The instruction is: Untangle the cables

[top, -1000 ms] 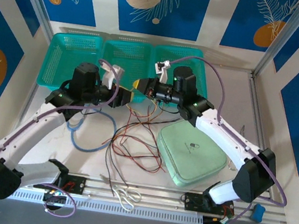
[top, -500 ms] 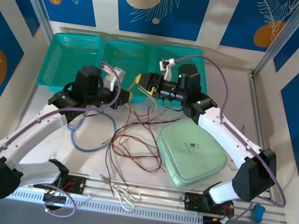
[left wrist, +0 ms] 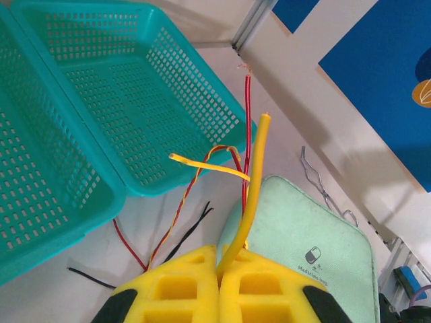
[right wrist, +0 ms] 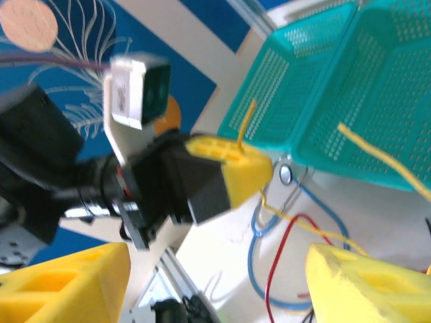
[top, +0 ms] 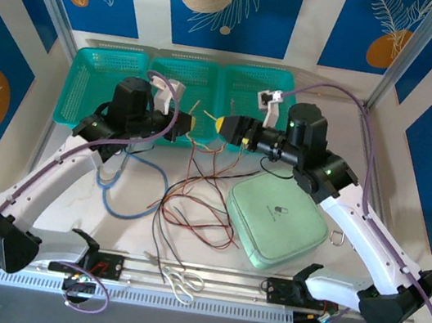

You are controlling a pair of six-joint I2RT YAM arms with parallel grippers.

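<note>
My gripper will keep the red cable (right wrist: 277, 256) hooked on the yellow cable when I pull, because the red cable arches across the yellow cable from my left gripper (right wrist: 296, 219).
The cables (top: 192, 207) lie as a loose red, black and tan-yellow tangle on the table's middle, with strands rising toward both grippers. My left gripper (top: 191, 124) hovers by the baskets. In the left wrist view it (left wrist: 219, 254) is shut on a yellow cable (left wrist: 252, 178) that sticks out past its yellow fingers. A red cable (left wrist: 246, 114) and a black cable (left wrist: 188, 232) run beneath. My right gripper (top: 226, 124) faces it from the right and stands open (right wrist: 215, 282), with nothing between its fingers. The left gripper's fingers (right wrist: 232, 165) show ahead of it, a yellow strand (right wrist: 244, 124) poking up.
Three teal baskets (top: 105, 81) line the back of the table. A mint-green medicine bag (top: 276, 221) lies to the right of the tangle. A blue-tubed stethoscope (top: 123, 196) lies to its left. Scissors (top: 179, 280) rest at the near edge, and a metal clip (top: 336, 235) lies beside the bag.
My left gripper has shut on the yellow cable and lifted toward the baskets. My right gripper has opened, let go, and drawn back to the right.
</note>
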